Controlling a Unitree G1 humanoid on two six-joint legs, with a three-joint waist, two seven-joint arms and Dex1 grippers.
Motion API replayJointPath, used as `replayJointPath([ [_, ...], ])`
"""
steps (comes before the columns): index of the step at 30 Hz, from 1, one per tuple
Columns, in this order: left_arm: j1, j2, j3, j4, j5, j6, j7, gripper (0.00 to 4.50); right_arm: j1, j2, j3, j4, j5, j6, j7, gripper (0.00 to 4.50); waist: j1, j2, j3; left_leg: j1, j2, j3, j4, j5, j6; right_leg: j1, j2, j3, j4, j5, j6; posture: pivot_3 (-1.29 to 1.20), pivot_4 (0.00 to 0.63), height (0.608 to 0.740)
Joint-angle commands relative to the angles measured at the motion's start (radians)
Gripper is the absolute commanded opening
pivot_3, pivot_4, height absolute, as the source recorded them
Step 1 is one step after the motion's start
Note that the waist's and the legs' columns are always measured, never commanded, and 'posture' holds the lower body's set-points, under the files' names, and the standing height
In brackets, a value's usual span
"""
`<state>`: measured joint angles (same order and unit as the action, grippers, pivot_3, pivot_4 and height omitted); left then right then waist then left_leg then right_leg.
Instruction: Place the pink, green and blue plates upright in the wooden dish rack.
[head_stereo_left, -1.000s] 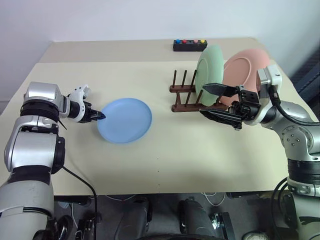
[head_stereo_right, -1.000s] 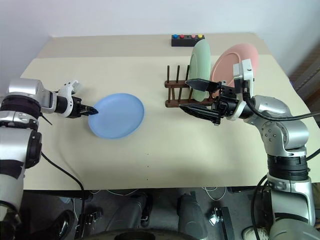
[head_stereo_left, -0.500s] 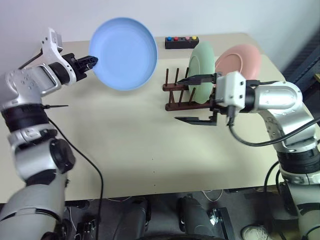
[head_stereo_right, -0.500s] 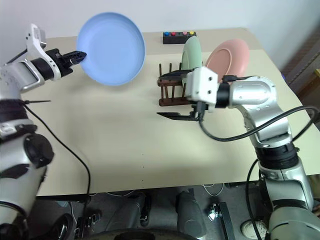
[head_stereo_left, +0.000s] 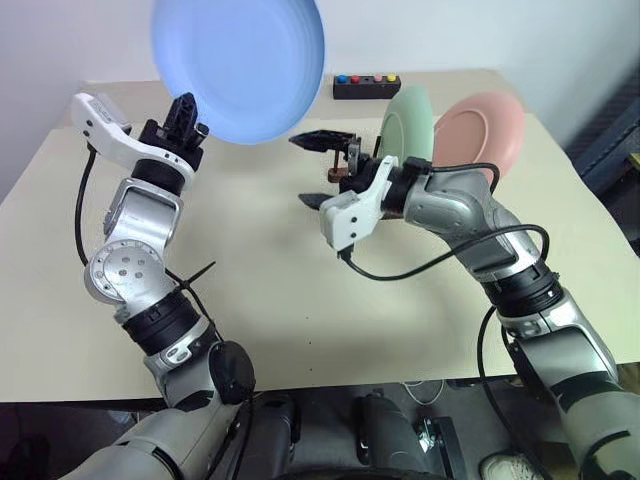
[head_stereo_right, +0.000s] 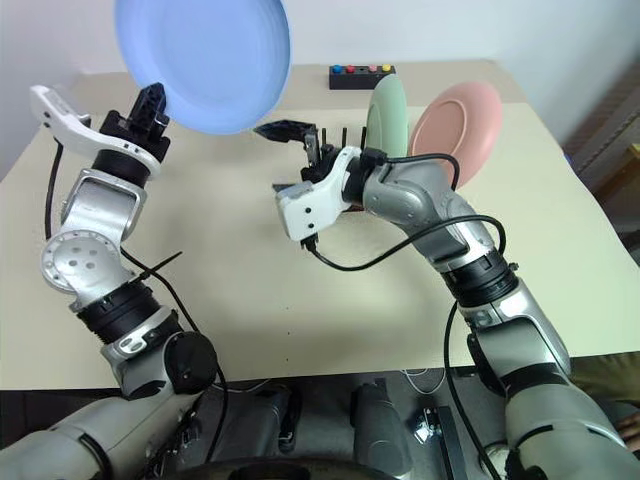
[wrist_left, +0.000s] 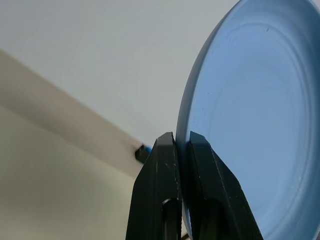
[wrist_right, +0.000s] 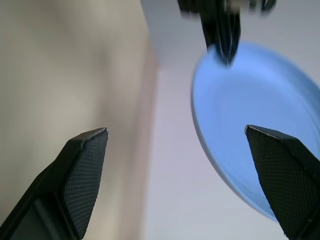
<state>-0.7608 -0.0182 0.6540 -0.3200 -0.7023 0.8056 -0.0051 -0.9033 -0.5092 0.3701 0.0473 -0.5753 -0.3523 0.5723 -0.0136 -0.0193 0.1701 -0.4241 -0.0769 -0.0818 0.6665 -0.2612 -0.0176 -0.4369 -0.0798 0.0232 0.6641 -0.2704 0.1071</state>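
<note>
The plate's nearer rim (head_stereo_left: 302, 108) should go to my right gripper for racking, as my left gripper holds the blue plate by the rim farther from the dish rack (head_stereo_left: 209, 119).
My left gripper (head_stereo_left: 186, 112) is shut on the lower rim of the blue plate (head_stereo_left: 240, 60) and holds it high above the table, upright and facing me. The left wrist view shows the fingers (wrist_left: 165, 150) pinching that rim. My right gripper (head_stereo_left: 316, 170) stands open in mid-air, just right of and below the blue plate, with nothing between its fingers; in the right wrist view the blue plate (wrist_right: 250, 120) lies ahead of it. The green plate (head_stereo_left: 408, 120) and pink plate (head_stereo_left: 482, 128) stand upright in the wooden dish rack (head_stereo_right: 344, 136), which my right arm largely hides.
A black box with coloured buttons (head_stereo_left: 366, 86) sits at the table's far edge behind the rack. The beige table (head_stereo_left: 260, 270) reaches from the rack to its near edge.
My left arm lifted the blue plate off the table and tipped it upright, high up. My right gripper moved left from beside the rack towards the plate and rolled, staying open.
</note>
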Motion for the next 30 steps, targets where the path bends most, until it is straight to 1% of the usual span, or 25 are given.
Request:
replayJointPath([
  [1, 0.035, -0.009, -0.110, -0.084, 0.019, -0.086, 0.014, 0.07, -0.039, 0.035, -0.006, 0.022, -0.082, 0.040, -0.086, 4.50, 0.000, 0.000, 0.000, 0.000, 0.000, 0.000, 0.000, 0.000, 0.000, 0.000, 0.000, 0.000, 0.000, 0.000, 0.000, 0.00, 0.150, 0.740],
  [5, 0.082, -0.002, -0.193, -0.116, 0.023, -0.117, 0.029, 0.07, -0.038, 0.062, 0.007, 0.039, -0.118, 0.065, -0.110, 4.50, 0.001, 0.000, 0.000, 0.000, 0.000, 0.000, 0.000, 0.000, 0.000, 0.001, 0.001, 0.000, 0.000, 0.000, 0.000, 0.00, 0.150, 0.740],
  [6, 0.090, 0.003, -0.208, -0.121, 0.021, -0.121, 0.031, 0.02, -0.040, 0.067, 0.009, 0.044, -0.120, 0.069, -0.110, 4.25, 0.002, 0.000, 0.000, 0.000, 0.000, 0.000, 0.000, 0.000, 0.000, 0.001, 0.001, 0.000, 0.000, 0.000, 0.000, 0.00, 0.150, 0.740],
  [8, 0.100, 0.011, -0.231, -0.121, 0.015, -0.123, 0.038, 0.00, -0.046, 0.081, 0.004, 0.057, -0.111, 0.081, -0.111, 3.64, 0.000, 0.000, 0.000, 0.001, 0.000, 0.000, 0.000, 0.000, 0.000, 0.001, 0.001, 0.000, 0.000, 0.000, 0.000, 0.00, 0.150, 0.740],
  [9, 0.104, 0.016, -0.240, -0.121, 0.015, -0.126, 0.042, 0.00, -0.049, 0.084, 0.003, 0.063, -0.114, 0.084, -0.114, 3.18, 0.000, 0.000, 0.000, 0.001, 0.000, 0.000, 0.000, 0.000, 0.000, 0.001, 0.001, 0.000, 0.000, 0.000, 0.000, 0.00, 0.150, 0.740],
  [12, 0.112, 0.034, -0.267, -0.120, 0.016, -0.134, 0.039, 0.00, -0.055, 0.086, 0.001, 0.085, -0.119, 0.088, -0.126, 1.66, 0.000, 0.000, 0.000, 0.001, 0.000, 0.000, 0.000, 0.000, 0.000, 0.001, 0.001, 0.000, 0.000, 0.000, 0.000, 0.00, 0.150, 0.740],
  [13, 0.114, 0.037, -0.273, -0.119, 0.015, -0.139, 0.039, 0.00, -0.056, 0.087, 0.001, 0.090, -0.120, 0.089, -0.130, 1.09, 0.000, 0.000, 0.000, 0.001, 0.000, 0.000, 0.000, 0.000, 0.000, 0.001, 0.002, 0.000, 0.000, 0.000, 0.000, 0.00, 0.150, 0.740],
  [15, 0.120, 0.056, -0.307, -0.110, 0.064, -0.189, 0.021, 0.00, -0.059, 0.087, 0.002, 0.098, -0.123, 0.089, -0.140, 0.07, 0.000, 0.000, 0.000, 0.001, 0.000, 0.000, 0.000, 0.000, 0.000, 0.001, 0.002, 0.000, 0.000, 0.000, 0.000, 0.00, 0.150, 0.740],
  [17, 0.121, 0.055, -0.315, -0.100, 0.049, -0.188, 0.026, 0.00, -0.058, 0.086, 0.002, 0.106, -0.127, 0.087, -0.147, 0.02, 0.000, 0.000, 0.000, 0.001, 0.000, 0.000, 0.000, 0.000, 0.000, 0.001, 0.002, 0.000, 0.000, 0.000, 0.000, 0.00, 0.150, 0.740],
  [21, 0.115, 0.045, -0.289, -0.067, -0.043, -0.176, 0.010, 1.38, -0.058, 0.081, -0.002, 0.108, -0.132, 0.086, -0.161, 0.00, 0.002, 0.000, 0.000, 0.001, 0.000, 0.000, 0.000, 0.000, 0.000, 0.002, 0.002, 0.000, 0.000, 0.000, 0.000, 0.00, 0.150, 0.740],
  [22, 0.116, 0.052, -0.291, -0.068, -0.054, -0.172, 0.005, 1.98, -0.059, 0.079, -0.004, 0.108, -0.132, 0.086, -0.164, 0.00, 0.001, 0.000, 0.000, 0.001, 0.000, 0.000, 0.000, 0.000, 0.000, 0.002, 0.002, 0.000, 0.000, 0.000, 0.000, 0.00, 0.150, 0.740],
  [23, 0.115, 0.059, -0.290, -0.068, -0.071, -0.167, 0.004, 2.39, -0.061, 0.076, -0.007, 0.109, -0.132, 0.086, -0.169, 0.00, -0.001, 0.000, 0.000, 0.001, 0.000, 0.000, 0.000, 0.000, 0.000, 0.002, 0.002, 0.000, 0.000, 0.000, 0.000, 0.00, 0.150, 0.740],
  [24, 0.114, 0.070, -0.290, -0.068, -0.081, -0.166, -0.002, 3.00, -0.064, 0.073, -0.012, 0.111, -0.132, 0.087, -0.176, 0.00, -0.001, 0.000, 0.000, 0.001, 0.000, 0.000, 0.000, 0.000, 0.000, 0.002, 0.002, 0.000, 0.000, 0.000, 0.000, 0.00, 0.150, 0.740],
  [25, 0.114, 0.081, -0.288, -0.066, -0.093, -0.165, -0.010, 3.41, -0.067, 0.070, -0.016, 0.113, -0.130, 0.087, -0.182, 0.00, -0.002, 0.000, 0.000, 0.001, 0.000, 0.000, 0.000, 0.000, 0.000, 0.002, 0.002, 0.000, 0.000, 0.000, 0.000, 0.00, 0.150, 0.740],
  [26, 0.116, 0.093, -0.276, -0.061, -0.122, -0.159, -0.021, 4.03, -0.071, 0.068, -0.025, 0.116, -0.125, 0.091, -0.189, 0.00, -0.002, 0.000, 0.000, 0.002, 0.000, 0.000, -0.001, 0.000, 0.000, 0.001, 0.002, 0.000, 0.000, 0.000, 0.000, 0.00, 0.150, 0.740],
  [27, 0.120, 0.105, -0.261, -0.056, -0.157, -0.152, -0.030, 4.47, -0.074, 0.070, -0.039, 0.118, -0.110, 0.098, -0.195, 0.00, -0.002, 0.000, 0.000, 0.002, 0.000, 0.000, -0.001, 0.000, 0.000, 0.001, 0.002, 0.000, 0.000, 0.000, 0.000, 0.00, 0.150, 0.740],
  [30, 0.151, 0.190, -0.228, -0.042, -0.224, -0.126, -0.091, 4.47, -0.098, 0.111, -0.125, 0.130, 0.024, 0.156, -0.192, 0.00, -0.004, 0.000, 0.000, 0.002, 0.000, 0.000, -0.001, 0.000, 0.000, 0.002, 0.002, 0.000, 0.000, 0.000, 0.000, 0.00, 0.150, 0.740],
])
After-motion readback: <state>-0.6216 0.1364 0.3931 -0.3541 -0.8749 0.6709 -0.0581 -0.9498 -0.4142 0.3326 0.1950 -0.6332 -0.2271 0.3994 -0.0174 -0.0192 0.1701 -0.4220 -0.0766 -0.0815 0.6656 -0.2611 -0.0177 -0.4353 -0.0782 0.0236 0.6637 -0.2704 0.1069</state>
